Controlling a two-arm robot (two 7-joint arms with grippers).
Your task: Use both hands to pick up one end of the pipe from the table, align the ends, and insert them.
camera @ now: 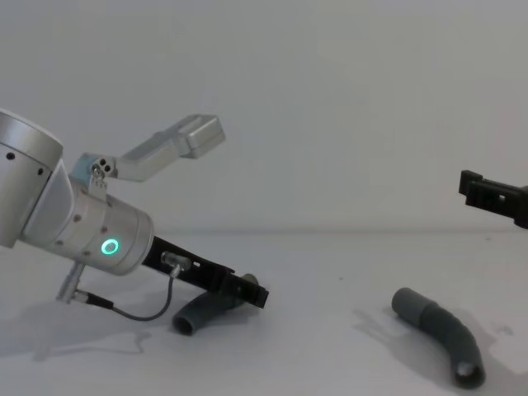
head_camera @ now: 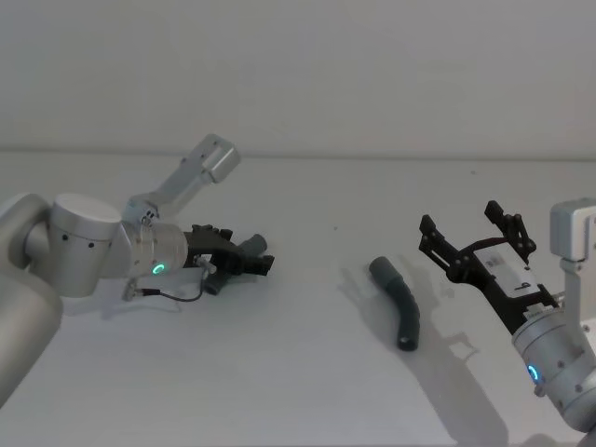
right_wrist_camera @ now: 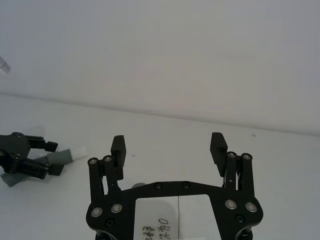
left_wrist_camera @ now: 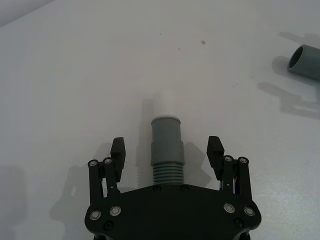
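Observation:
I expect the whitish spigot (left_wrist_camera: 163, 104) to come along, still pointing forward, when I lift the grey pipe piece (left_wrist_camera: 167, 149), because the spigot stands straight out of the cuff's rim.
On the white table (head_camera: 298, 372), my left gripper (left_wrist_camera: 166, 145) is low and open, its fingers (left_wrist_camera: 118, 150) standing either side of one grey ribbed pipe piece (left_wrist_camera: 166, 150) without touching it. That piece's smooth cuff ends in a whitish spigot (left_wrist_camera: 164, 104) pointing away from the gripper. From the front, the same piece (camera: 198, 313) lies under the left gripper (camera: 252, 293). The other curved pipe piece (head_camera: 398, 300) lies alone on the table right of centre, its cuff end (left_wrist_camera: 305, 62) open. My right gripper (head_camera: 459, 216) hovers open and empty above the table, right of that piece.
The table (camera: 330, 363) between the two pipe pieces is bare. A cable loops under the left wrist (camera: 140, 312). A plain light wall (camera: 330, 99) stands behind the table's far edge.

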